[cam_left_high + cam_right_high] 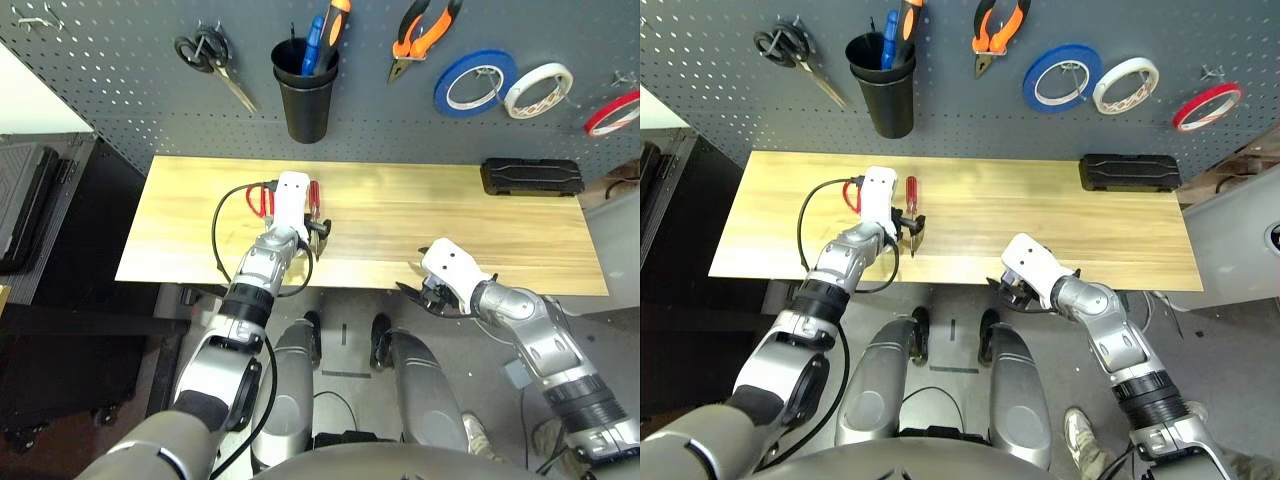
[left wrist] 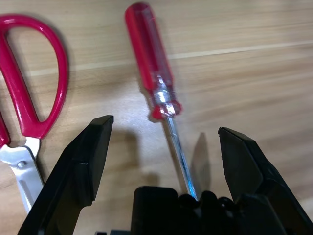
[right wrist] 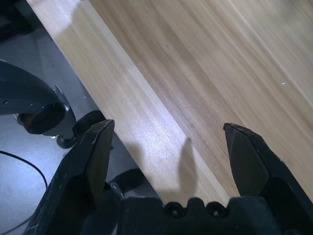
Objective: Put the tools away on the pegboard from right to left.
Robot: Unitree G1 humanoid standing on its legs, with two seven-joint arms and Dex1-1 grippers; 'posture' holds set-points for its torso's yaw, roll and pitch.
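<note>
The black cup's opening has open space (image 1: 289,58) next to the blue handle, so the slim red-handled screwdriver (image 1: 314,198) will stand there with its handle up when I put it down into the cup.
On the pegboard (image 1: 120,90) hang the thin red tape ring (image 1: 612,112) at the far right and the orange-and-black pliers (image 1: 425,35). The slim red-handled screwdriver (image 2: 146,54) and the red-handled scissors (image 2: 29,83) lie side by side on the wooden table (image 1: 400,210). My left gripper (image 1: 305,225) hovers low over them, open, its fingers (image 2: 88,161) on either side of the screwdriver's shaft without touching it. My right gripper (image 1: 425,295) is open and holds nothing, at the table's front edge.
Black-handled scissors (image 1: 210,55), a black cup (image 1: 305,85) of tools, a blue tape roll (image 1: 475,82) and a white tape roll (image 1: 538,88) also hang on the board. A black case (image 1: 530,177) lies at the table's back right. Dark furniture (image 1: 40,210) stands left.
</note>
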